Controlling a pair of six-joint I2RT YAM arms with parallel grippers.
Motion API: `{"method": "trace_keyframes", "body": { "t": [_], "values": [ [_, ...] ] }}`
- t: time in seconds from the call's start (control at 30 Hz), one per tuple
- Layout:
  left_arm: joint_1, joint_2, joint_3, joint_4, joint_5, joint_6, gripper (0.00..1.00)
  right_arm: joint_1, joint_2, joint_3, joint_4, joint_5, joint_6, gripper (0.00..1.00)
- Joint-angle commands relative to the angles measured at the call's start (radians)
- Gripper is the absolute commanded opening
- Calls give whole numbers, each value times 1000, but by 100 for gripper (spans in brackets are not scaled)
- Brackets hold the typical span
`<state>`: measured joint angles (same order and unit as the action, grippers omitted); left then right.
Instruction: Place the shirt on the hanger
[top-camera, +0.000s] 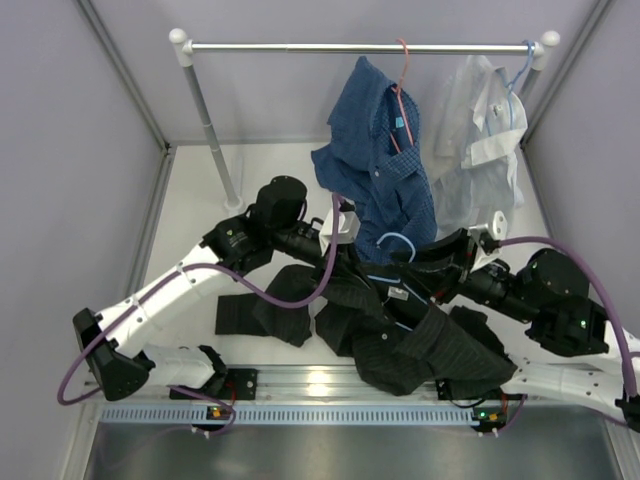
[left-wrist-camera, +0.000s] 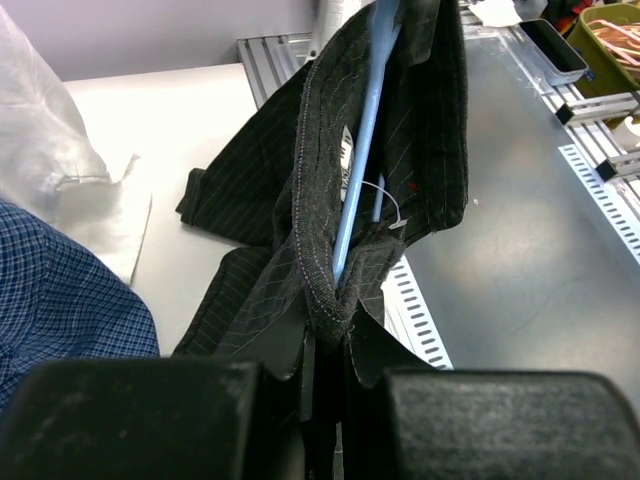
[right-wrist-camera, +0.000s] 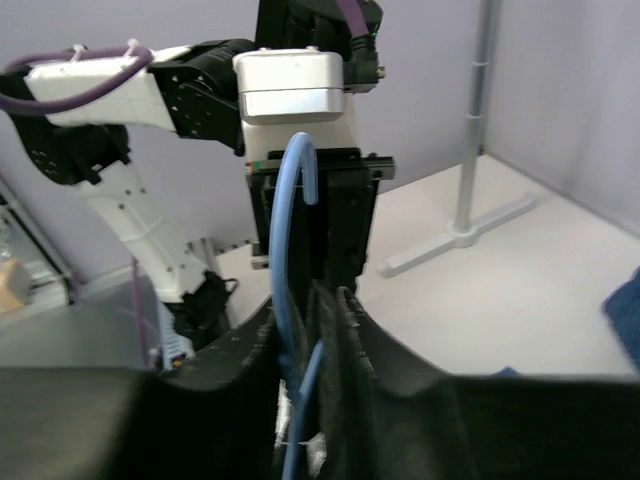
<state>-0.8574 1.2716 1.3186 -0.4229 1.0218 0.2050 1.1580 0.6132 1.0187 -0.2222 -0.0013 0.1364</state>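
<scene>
The robot's right gripper is up at the hanger's neck (top-camera: 411, 257), higher than the shirt's collar edge (top-camera: 426, 314), so it needs to open, go down and pinch that collar edge over the hanger before it lifts both.
The black pinstriped shirt (top-camera: 400, 335) lies crumpled across the table between both arms. The light-blue hanger (top-camera: 396, 243) sticks its hook up out of the collar. In the left wrist view my left gripper (left-wrist-camera: 328, 330) is shut on the stitched collar edge of the shirt (left-wrist-camera: 310, 200), and the hanger (left-wrist-camera: 360, 150) wire runs inside the neck past the white label. My right gripper (right-wrist-camera: 310, 310) faces it from the other side, its jaws close around the hanger (right-wrist-camera: 288, 210) neck and folds of shirt (right-wrist-camera: 350, 340). In the top view the left gripper (top-camera: 345, 262) and right gripper (top-camera: 425, 268) meet at the collar.
A blue checked shirt (top-camera: 385, 160) on a red hanger and a white shirt (top-camera: 480, 130) hang from the rail (top-camera: 300, 46) at the back. The rail's post (top-camera: 210, 130) stands at the back left. An aluminium strip (top-camera: 330, 385) runs along the near edge.
</scene>
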Motion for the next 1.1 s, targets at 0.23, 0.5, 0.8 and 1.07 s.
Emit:
{"method": "trace_keyframes", "body": {
  "t": [0.23, 0.5, 0.8, 1.07],
  "values": [
    [-2, -60, 71, -129, 52, 116, 0, 6, -23, 266, -524, 133, 43, 77],
    [-2, -63, 80, -142, 35, 106, 0, 6, -55, 304, -787, -277, 3, 63],
    [-2, -54, 99, -162, 26, 94, 0, 6, 13, 196, -700, -312, -73, 55],
    [-2, -61, 91, -166, 35, 94, 0, 6, 13, 184, -605, -160, -87, 39]
  ]
}}
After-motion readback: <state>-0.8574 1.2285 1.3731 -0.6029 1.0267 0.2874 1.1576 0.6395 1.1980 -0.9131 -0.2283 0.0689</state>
